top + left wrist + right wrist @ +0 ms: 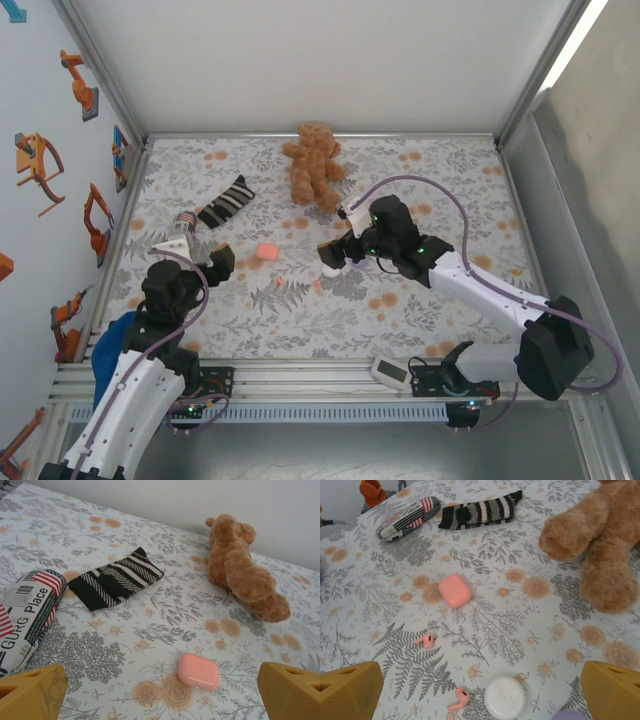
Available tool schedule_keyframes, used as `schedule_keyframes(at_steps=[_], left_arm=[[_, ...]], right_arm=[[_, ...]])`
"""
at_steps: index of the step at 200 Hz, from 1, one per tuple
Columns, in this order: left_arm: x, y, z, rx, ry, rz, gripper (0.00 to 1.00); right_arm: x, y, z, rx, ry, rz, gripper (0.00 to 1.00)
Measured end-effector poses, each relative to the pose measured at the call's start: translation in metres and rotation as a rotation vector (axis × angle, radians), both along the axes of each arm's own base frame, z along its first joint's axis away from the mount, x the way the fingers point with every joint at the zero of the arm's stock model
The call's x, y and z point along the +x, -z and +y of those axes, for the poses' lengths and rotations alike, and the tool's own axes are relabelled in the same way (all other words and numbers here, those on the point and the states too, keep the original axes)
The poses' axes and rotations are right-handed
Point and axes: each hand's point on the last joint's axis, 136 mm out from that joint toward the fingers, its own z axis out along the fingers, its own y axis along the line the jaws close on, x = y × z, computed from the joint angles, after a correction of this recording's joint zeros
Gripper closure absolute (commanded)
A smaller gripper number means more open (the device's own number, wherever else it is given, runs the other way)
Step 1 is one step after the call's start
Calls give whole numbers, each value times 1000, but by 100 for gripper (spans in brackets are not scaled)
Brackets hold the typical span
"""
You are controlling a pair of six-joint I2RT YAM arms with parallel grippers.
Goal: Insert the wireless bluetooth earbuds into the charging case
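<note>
I should keep moving my right gripper with open fingers toward the pink charging case, which lies clear of both earbuds, and then close it on the case's long sides.
The pink charging case lies lid shut on the flowered mat. In the top view the case sits between the two arms. Two salmon-pink earbuds lie loose on the mat nearer my right gripper, which is open with nothing between its yellow fingertips. From above, that right gripper hovers right of the case. My left gripper is open too, and the case lies just ahead of it, untouched. The left gripper is to the left of the case.
A white round case lies beside the nearer earbud, and a lilac rounded thing shows at the bottom edge. A brown teddy bear, a striped sock and a printed roll lie toward the back and left.
</note>
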Motion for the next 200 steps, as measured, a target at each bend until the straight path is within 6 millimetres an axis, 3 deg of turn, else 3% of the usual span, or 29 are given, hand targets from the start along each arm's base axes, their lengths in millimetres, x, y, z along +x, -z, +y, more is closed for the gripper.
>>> schedule_keyframes(at_steps=[43, 89, 162, 200], left_arm=[[-2, 10, 2, -20, -17, 21, 4], [-7, 7, 7, -29, -37, 9, 4], [-12, 8, 13, -55, -75, 7, 4], [-15, 16, 16, -63, -93, 38, 4]], right_arm=[[1, 11, 38, -92, -150, -30, 1], [2, 29, 71, -189, -285, -70, 1], [14, 84, 95, -373, -430, -145, 1], [24, 101, 109, -414, -494, -188, 2]])
